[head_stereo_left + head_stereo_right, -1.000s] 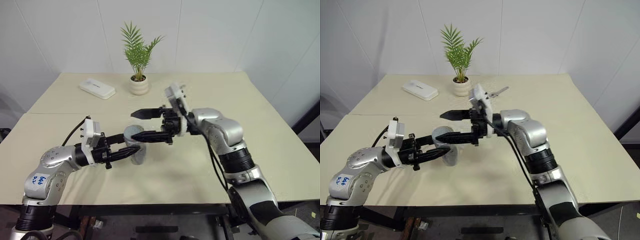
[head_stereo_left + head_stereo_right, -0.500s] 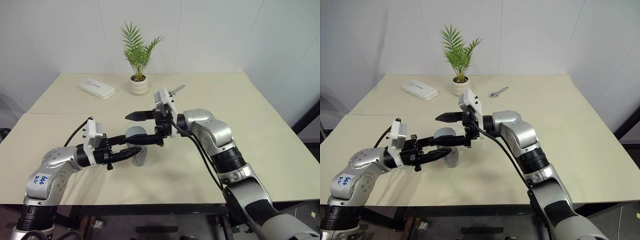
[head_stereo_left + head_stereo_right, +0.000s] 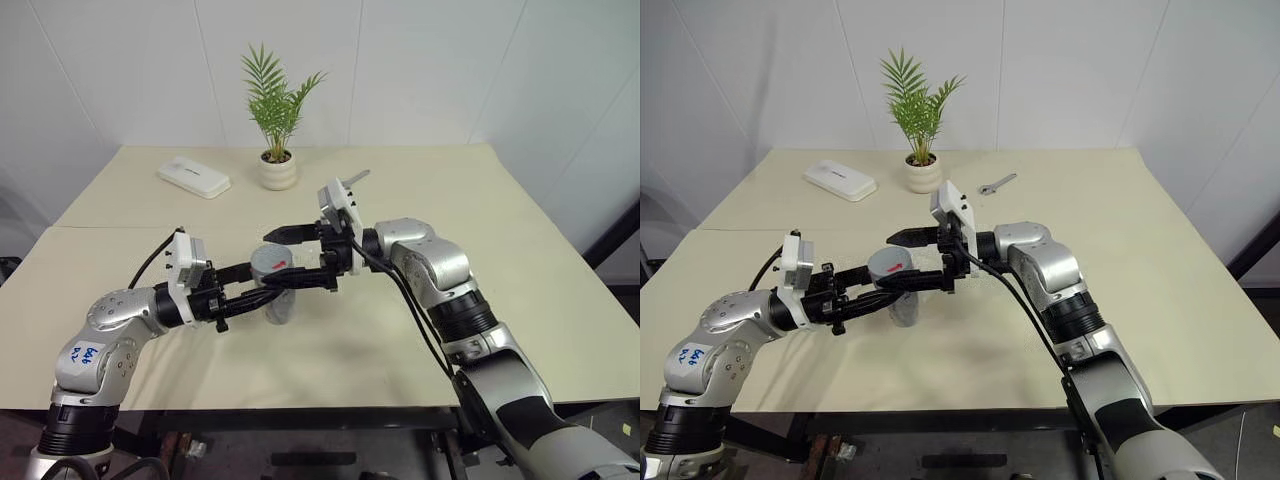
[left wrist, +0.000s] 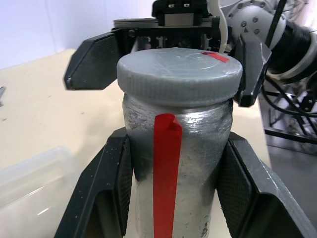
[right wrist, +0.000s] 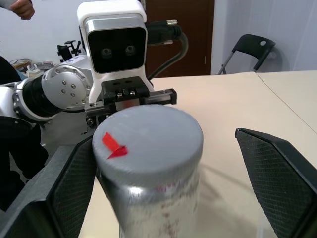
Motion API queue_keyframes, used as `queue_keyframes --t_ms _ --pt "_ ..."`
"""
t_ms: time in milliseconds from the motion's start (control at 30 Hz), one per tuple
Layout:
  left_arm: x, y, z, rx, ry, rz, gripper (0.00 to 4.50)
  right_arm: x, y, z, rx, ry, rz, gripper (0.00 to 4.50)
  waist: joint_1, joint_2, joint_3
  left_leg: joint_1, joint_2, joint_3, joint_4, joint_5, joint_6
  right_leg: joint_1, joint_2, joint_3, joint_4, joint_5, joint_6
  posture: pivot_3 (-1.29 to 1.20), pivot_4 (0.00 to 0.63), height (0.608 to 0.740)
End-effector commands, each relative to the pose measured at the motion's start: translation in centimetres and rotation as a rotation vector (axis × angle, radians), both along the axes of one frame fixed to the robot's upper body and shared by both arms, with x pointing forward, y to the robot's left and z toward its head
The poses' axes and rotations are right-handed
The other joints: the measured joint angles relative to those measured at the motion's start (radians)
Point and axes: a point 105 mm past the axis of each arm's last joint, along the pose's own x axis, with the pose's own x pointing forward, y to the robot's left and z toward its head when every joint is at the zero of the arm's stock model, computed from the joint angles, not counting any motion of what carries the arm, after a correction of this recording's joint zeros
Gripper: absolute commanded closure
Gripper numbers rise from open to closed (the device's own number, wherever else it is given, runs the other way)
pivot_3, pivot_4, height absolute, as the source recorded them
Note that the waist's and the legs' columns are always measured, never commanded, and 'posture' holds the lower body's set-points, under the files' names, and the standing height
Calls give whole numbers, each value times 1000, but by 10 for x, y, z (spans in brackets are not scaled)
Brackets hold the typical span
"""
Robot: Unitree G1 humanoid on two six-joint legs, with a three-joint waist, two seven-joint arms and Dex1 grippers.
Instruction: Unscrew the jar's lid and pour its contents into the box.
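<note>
One finger of my right gripper touches the grey lid's side (image 5: 103, 166) while the other stands wide. I should pull back and come in centred on the lid (image 5: 151, 141).
The jar (image 4: 178, 163) is a silver cylinder with a red strip down its side, standing upright near the table's middle. My left gripper (image 3: 262, 286) is shut on the jar's body, one finger on each side. The grey lid (image 5: 148, 136) with a small red mark sits on the jar (image 3: 277, 303). My right gripper (image 3: 292, 258) reaches in from the right and is open, with one finger on each side of the lid (image 3: 270, 262), one touching it and the other with a wide gap to it. A corner of the clear box (image 4: 34, 168) lies on the table just beside the jar.
At the back of the table (image 3: 560, 300) stand a potted palm (image 3: 279, 168), a white rectangular case (image 3: 194, 177) and a small wrench (image 3: 997, 184). The right wrist view shows a person's hand (image 5: 20, 6) and a chair (image 5: 252, 47) beyond the table.
My open right gripper has shifted around the jar's top and now has one finger on each side of the lid. The left gripper and the jar have stayed in place.
</note>
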Motion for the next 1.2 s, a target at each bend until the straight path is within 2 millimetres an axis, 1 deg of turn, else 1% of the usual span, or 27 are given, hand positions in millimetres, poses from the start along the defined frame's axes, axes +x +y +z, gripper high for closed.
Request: queue_keyframes --t_ms 33,167,267,367,467,533,667,767,833,1000,1100,1200 --pt "-13 -7 10 -2 -65 -74 2546 23 -28 18 53 -31 -139 8 0 0 0 0 0 0 0 0 0 0 0 0 0 0 0 0 150 740" --pt "-14 -6 8 2 -61 -74 2546 31 -41 18 56 -28 -165 8 2 0 0 0 0 0 0 0 0 0 0 0 -1 0 0 0 150 740" --pt "-14 -6 7 4 -60 -73 2546 42 -60 11 37 -14 -219 8 7 0 0 0 0 0 0 0 0 0 0 0 -1 0 0 0 150 740" --pt "-15 -5 7 6 -62 -73 2546 50 -75 6 24 -2 -259 8 4 0 0 -1 0 1 0 0 0 0 0 0 -1 0 0 0 150 740" --pt "-14 -4 7 8 -63 -68 2546 49 -86 6 13 6 -257 8 -11 0 0 0 0 2 0 0 0 -1 0 2 0 0 0 0 150 740" --pt "-14 -3 7 9 -62 -65 2546 43 -86 10 25 5 -216 8 -13 0 0 0 0 4 -1 0 0 -4 0 4 1 0 0 0 150 740" --pt "-14 -4 6 12 -56 -65 2546 19 -67 20 60 -4 -86 8 -17 0 0 0 0 7 0 0 0 -5 0 6 2 0 0 0 150 740" --pt "-13 -4 6 14 -52 -67 2546 1 -47 24 82 -5 -6 8 -20 0 0 0 0 7 0 0 0 -5 0 6 3 0 0 0 150 740" --pt "-13 -5 6 14 -51 -70 2546 -9 -33 24 86 -7 28 8 -19 0 0 0 0 7 0 0 0 -6 0 6 4 0 0 0 150 740" --pt "-13 -5 5 17 -44 -77 2546 -19 -2 19 66 -10 32 8 -19 0 0 0 0 7 2 0 0 -6 0 7 6 0 0 0 150 740" --pt "-13 -7 5 15 -43 -81 2546 -21 8 18 61 -9 32 8 -18 0 0 0 0 7 2 0 0 -6 0 7 7 0 0 0 150 740" --pt "-13 -8 6 13 -43 -84 2546 -23 14 18 55 -12 35 8 -17 0 0 0 0 7 3 0 0 -6 0 7 8 0 0 0 150 740"
